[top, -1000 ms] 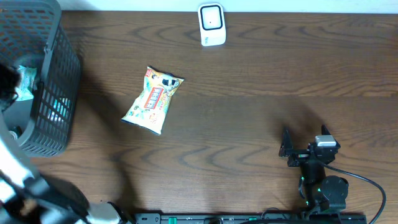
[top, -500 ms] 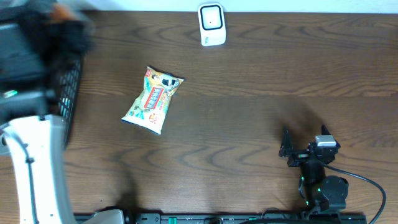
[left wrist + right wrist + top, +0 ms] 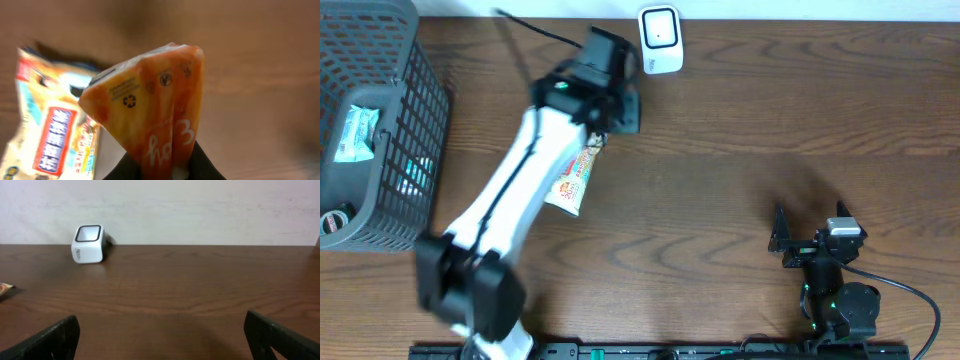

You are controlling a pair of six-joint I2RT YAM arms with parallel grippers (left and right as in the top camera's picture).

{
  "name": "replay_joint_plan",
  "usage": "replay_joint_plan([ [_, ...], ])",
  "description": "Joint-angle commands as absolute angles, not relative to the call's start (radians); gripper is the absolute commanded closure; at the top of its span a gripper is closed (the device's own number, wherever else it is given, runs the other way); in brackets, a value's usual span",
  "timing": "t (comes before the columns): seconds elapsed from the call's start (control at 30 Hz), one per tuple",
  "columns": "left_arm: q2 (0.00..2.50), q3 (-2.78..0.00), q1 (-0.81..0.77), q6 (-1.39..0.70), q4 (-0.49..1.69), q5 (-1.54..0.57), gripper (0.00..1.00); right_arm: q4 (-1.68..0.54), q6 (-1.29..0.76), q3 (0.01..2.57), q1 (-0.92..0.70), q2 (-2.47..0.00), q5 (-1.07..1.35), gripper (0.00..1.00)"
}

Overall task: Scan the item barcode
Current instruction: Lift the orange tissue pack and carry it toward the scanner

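Note:
My left gripper is holding the orange packet (image 3: 154,102) over clear tabletop (image 3: 611,160) next to the yellow snack bag. It should keep going down until the packet rests there, then let go.
My left gripper (image 3: 162,172) is shut on an orange packet (image 3: 150,110), which stands up from between the fingers with its printed back panel facing the camera. In the overhead view the left gripper (image 3: 613,100) hangs over the table just left of and in front of the white scanner (image 3: 660,40), apart from it. I cannot make out the packet there. The scanner (image 3: 88,243) also shows left of centre in the right wrist view. My right gripper (image 3: 809,218) rests open near the front right, its jaws (image 3: 160,340) wide apart with nothing between them.
A yellow snack bag (image 3: 570,185) lies flat on the table under the left arm and shows below the packet (image 3: 50,135). A dark mesh basket (image 3: 425,150) at the far left holds several items, among them a white-green packet (image 3: 355,135).
The left arm has swung from the basket at the left across to the table by the scanner, its gripper shut throughout. The right arm has not moved.

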State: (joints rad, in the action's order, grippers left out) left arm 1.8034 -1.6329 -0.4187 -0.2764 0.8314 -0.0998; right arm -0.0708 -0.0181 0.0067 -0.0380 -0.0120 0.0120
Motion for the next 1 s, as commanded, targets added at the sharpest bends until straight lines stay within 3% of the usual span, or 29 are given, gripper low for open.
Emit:
replay_joint_plan([
  [0.0,1.913,-1.640,-0.428,-0.171,0.867,-0.058,0.92,-0.075,-0.029,0.006,-0.041,-0.006,0.018,0.01],
  [0.27,2.112,-1.640,-0.421,-0.123,0.938,0.118,0.86,-0.075,-0.029,0.005,-0.041,-0.006,0.018,0.01],
  [0.5,2.183,-1.640,-0.412,-0.037,0.933,0.122,0.83,-0.075,-0.029,0.006,-0.041,-0.006,0.018,0.01],
  [0.67,2.181,-1.654,-0.373,-0.037,0.927,0.121,0.64,-0.075,-0.029,0.006,-0.041,-0.006,0.018,0.01],
  [0.97,2.147,-1.765,-0.347,-0.038,1.024,0.033,0.55,-0.075,-0.029,0.006,-0.041,-0.006,0.018,0.01],
])
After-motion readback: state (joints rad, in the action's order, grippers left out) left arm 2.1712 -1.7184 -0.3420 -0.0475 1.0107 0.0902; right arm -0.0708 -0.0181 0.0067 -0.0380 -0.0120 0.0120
